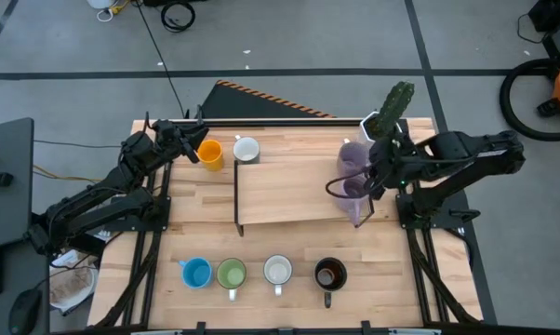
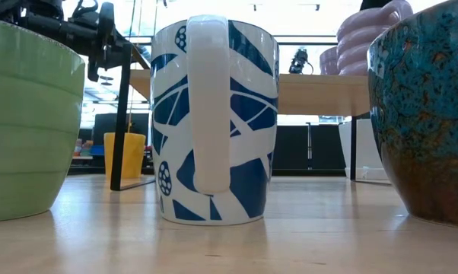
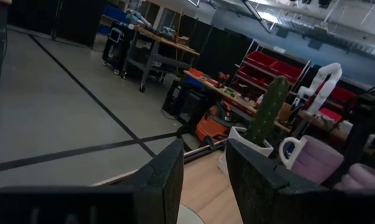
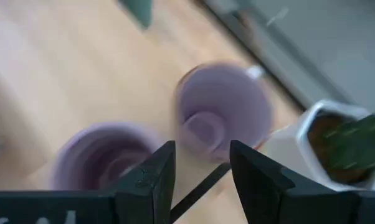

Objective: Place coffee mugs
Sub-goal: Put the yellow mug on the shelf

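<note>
The orange mug is below my left gripper's fingers, which point level, so I should tilt them down and grip the mug's rim before I carry the mug to the shelf.
Two lilac mugs stand upright at the right end of the raised wooden shelf. My right gripper hovers above them, tilted down, open and holding nothing. An orange mug and a white mug stand on the table at the far left. My left gripper stays level beside the orange mug, open and empty. Near the front edge a blue, a green, a white and a dark brown mug stand in a row.
A white pot with a cactus stands at the far right corner, close behind the lilac mugs. The shelf rests on black legs over the table's middle. Bare wood lies between the shelf and the front row of mugs.
</note>
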